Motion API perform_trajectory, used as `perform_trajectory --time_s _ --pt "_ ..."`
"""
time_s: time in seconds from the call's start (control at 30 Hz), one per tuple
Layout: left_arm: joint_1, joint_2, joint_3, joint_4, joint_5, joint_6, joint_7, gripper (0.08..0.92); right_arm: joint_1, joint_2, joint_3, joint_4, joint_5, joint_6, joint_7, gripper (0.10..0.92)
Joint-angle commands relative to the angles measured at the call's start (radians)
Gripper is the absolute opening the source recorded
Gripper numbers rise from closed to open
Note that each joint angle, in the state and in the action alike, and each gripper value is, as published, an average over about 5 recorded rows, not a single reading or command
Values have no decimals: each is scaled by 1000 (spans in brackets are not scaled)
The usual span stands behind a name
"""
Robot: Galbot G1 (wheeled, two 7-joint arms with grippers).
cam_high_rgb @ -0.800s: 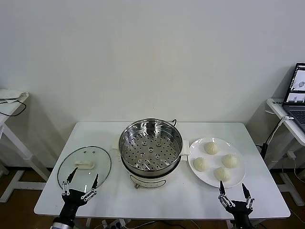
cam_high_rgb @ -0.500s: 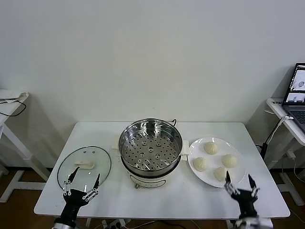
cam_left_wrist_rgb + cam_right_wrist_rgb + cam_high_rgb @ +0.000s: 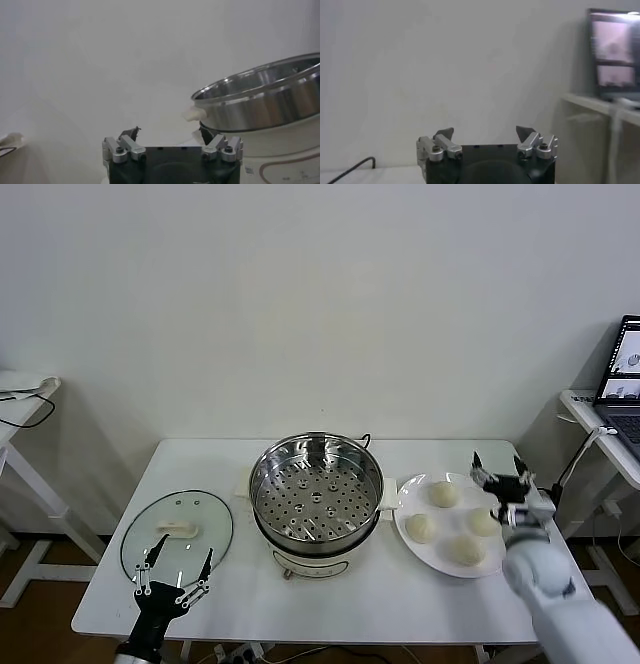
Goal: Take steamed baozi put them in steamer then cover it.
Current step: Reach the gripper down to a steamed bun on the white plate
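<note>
My right gripper should turn its fingers down onto the farthest baozi (image 3: 444, 494) from the plate's far side, since it now faces the wall (image 3: 482, 75) past the plate.
Several cream-white baozi (image 3: 443, 494) lie on a white plate (image 3: 415, 549) at the right of the table. The steel steamer (image 3: 316, 486) with its perforated tray stands in the middle, empty; its rim also shows in the left wrist view (image 3: 260, 97). A glass lid (image 3: 177, 532) lies flat at the left. My right gripper (image 3: 497, 467) is open and empty, raised above the far right side of the plate. My left gripper (image 3: 176, 572) is open and empty at the table's front edge, just in front of the lid.
The white table (image 3: 330, 599) has bare room in front of the steamer. A side table with a laptop (image 3: 622, 384) stands at the right. Another small table (image 3: 20, 399) stands at the left. A cable (image 3: 365, 440) runs behind the steamer.
My right gripper has risen from the table's front edge and moved back over the plate's far right side. The left gripper has barely moved.
</note>
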Motion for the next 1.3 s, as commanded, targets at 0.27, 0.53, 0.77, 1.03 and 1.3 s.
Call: perform_trajectory --time_s 0.27,0.53,0.77,1.03,1.3 --pt "7 -3 -13 0 1 -6 -5 823 807 -216 -760 -434 -307 -72 -1163 823" --pt "18 -10 -24 -2 0 -9 -8 823 936 -97 -860 -545 -685 43 -1470 823" --pt "32 -15 -32 -3 0 -15 -11 823 944 34 -905 -647 -849 84 -1432 823" --pt "41 -19 -36 -1 0 -21 -15 823 908 153 -877 -767 -939 102 -1321 823" --pt "44 -20 -34 3 0 -24 -15 823 877 213 -847 -847 -966 112 -1299 823"
